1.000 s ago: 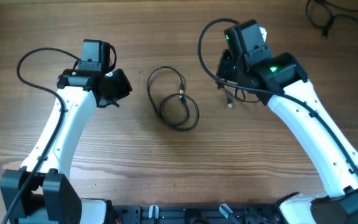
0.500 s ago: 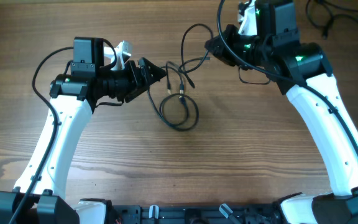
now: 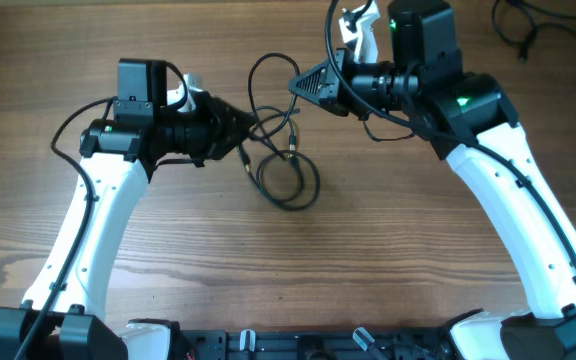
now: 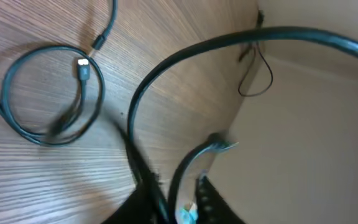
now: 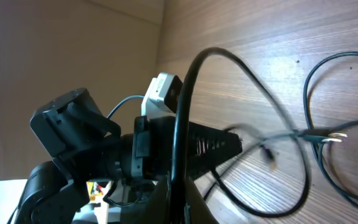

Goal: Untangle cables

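Next, my left gripper opens and moves away before my right gripper takes the raised cable point(image 3: 268, 57) to the far corner, because both my grippers are holding the cable.
One thin black cable point(image 3: 268, 57) runs in a raised loop between my two grippers. My left gripper point(image 3: 246, 130) points right and is closing on it; in the left wrist view the cable point(image 4: 197, 43) rises from the left gripper point(image 4: 176, 193) and arcs to the upper right. My right gripper point(image 3: 300, 85) points left and is shut on the same cable point(image 5: 185, 81), which stands up out of the right gripper point(image 5: 176, 199). A second cable lies coiled point(image 3: 317, 185) on the table just below both grippers, its silvery plug point(image 4: 83, 70) inside the ring.
More black cables point(image 3: 543, 25) lie at the table's far right corner. The wooden table point(image 3: 388, 260) spreads in front of the arms. The left arm's body point(image 5: 79, 130) fills the right wrist view's left side, close to the right gripper.
Both arms came in toward the middle. The left gripper opened, reached right and began to close on the cable. The right gripper swung to point left and drew the cable up into a loop.
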Tool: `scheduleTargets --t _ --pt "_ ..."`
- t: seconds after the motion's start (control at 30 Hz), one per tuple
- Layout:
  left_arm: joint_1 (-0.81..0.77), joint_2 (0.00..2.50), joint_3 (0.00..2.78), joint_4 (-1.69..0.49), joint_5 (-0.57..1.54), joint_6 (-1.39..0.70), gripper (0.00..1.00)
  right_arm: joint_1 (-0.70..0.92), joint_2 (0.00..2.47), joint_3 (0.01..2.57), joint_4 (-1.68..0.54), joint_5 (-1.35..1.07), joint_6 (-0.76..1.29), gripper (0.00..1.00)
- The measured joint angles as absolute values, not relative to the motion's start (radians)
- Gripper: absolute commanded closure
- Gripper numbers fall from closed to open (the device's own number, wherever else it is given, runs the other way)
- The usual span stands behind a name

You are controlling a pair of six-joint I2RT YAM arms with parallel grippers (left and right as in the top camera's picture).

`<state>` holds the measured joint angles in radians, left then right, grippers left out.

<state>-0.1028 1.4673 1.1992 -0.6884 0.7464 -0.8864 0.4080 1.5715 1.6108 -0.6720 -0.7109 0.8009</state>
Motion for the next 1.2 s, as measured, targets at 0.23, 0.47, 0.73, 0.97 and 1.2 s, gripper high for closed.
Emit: scheduleTargets --t 0.23,0.47,0.73,0.97,1.2 --pt "-0.103 1.467 1.199 -0.776 0.416 -0.897 0.96 0.407 1.571 1.611 -0.715 -0.698 0.781 0.96" --pt "-0.104 1.467 1.199 -0.875 0.097 -0.897 0.96 0.358 1.571 1.612 -0.817 -0.392 0.728 0.96" --pt "-0.102 1.467 1.198 -0.932 -0.156 -0.897 0.96 0.136 1.571 1.614 -0.813 -0.505 0.628 0.96" --pt "-0.102 1.467 1.197 -0.731 0.091 -0.898 0.95 0.033 1.571 1.614 -0.816 -0.309 0.57 0.96" --pt "-0.065 1.467 1.197 -0.627 0.372 -0.898 0.96 0.029 1.571 1.614 -0.859 -0.088 0.557 0.96"
